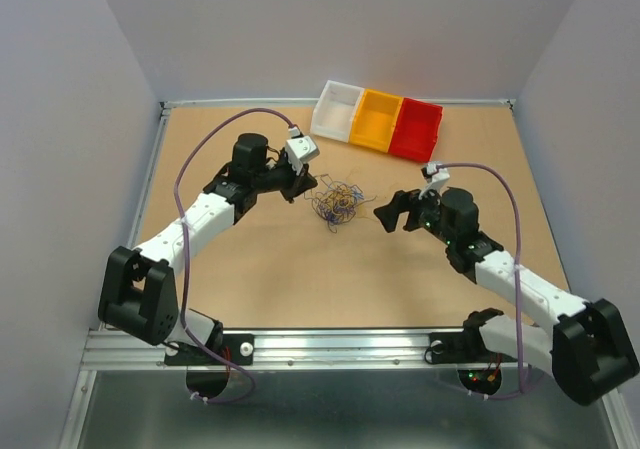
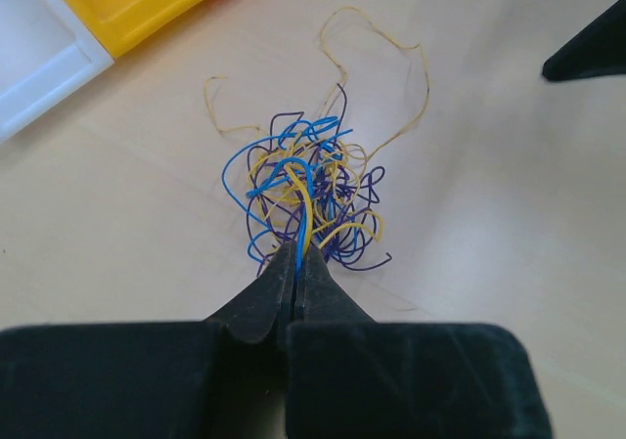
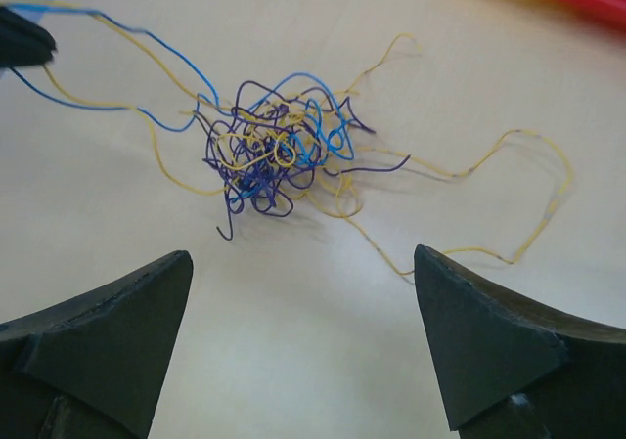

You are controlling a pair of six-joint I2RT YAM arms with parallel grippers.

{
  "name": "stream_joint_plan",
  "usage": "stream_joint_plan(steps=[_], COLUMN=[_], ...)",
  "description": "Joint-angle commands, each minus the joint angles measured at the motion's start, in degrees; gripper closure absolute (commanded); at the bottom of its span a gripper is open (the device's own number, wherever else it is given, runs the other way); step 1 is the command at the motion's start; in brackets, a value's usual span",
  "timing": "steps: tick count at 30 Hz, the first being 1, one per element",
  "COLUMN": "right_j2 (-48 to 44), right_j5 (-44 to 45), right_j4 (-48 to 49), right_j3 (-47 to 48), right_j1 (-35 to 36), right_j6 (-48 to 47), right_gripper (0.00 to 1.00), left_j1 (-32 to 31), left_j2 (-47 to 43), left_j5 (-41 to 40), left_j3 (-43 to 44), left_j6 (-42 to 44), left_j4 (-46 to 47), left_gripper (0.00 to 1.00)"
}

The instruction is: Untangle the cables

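The blue and yellow cables (image 3: 135, 109) that my left gripper is holding go into the dark purple tangle (image 1: 337, 202). I should lift them so that my right gripper can take them.
The cables (image 1: 335, 204) lie as one small tangle of blue, dark purple and yellow strands on the table's middle. My left gripper (image 1: 303, 184) sits at the tangle's left side. In the left wrist view it (image 2: 296, 255) is shut on a blue and a yellow strand that run out of the cables (image 2: 308, 180). My right gripper (image 1: 386, 215) stands open just right of the tangle and touches nothing. In the right wrist view its jaws (image 3: 301, 255) are wide apart, short of the cables (image 3: 274, 151). A long yellow strand (image 3: 528, 165) loops off to the right.
At the back of the table stand three joined bins: white (image 1: 335, 109), yellow (image 1: 378, 119) and red (image 1: 417, 129). Grey walls close in the table on the left, right and rear. A metal rail (image 1: 330, 347) runs along the near edge.
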Motion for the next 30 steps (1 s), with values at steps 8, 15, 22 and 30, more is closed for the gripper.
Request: stream_joint_plan(steps=[8,15,22,30], right_j2=[27.2,45.1,52.6,44.8], right_j5=[-11.2,-6.6,-1.6,-0.4], right_j4=[21.3,22.6,22.6,22.9], right_j3=[15.0,28.6,30.2,24.6], right_j1=[5.5,10.5,10.9,10.9], right_j6=[-3.6,-4.1,-2.2,-3.8], right_gripper=[0.01,0.13,0.34,0.53], left_j1=[-5.2,-7.2,-7.4,-7.4], left_j2=[-8.1,-8.6,-6.0,-7.3], left_j5=[0.6,0.5,-14.5,-25.5], left_j3=[9.1,24.2,51.5,60.9], left_j6=[2.2,-0.3,-6.9,-10.4], left_j4=[-7.9,-14.1,-17.1,-15.2], left_gripper=[1.0,1.0,1.0,1.0])
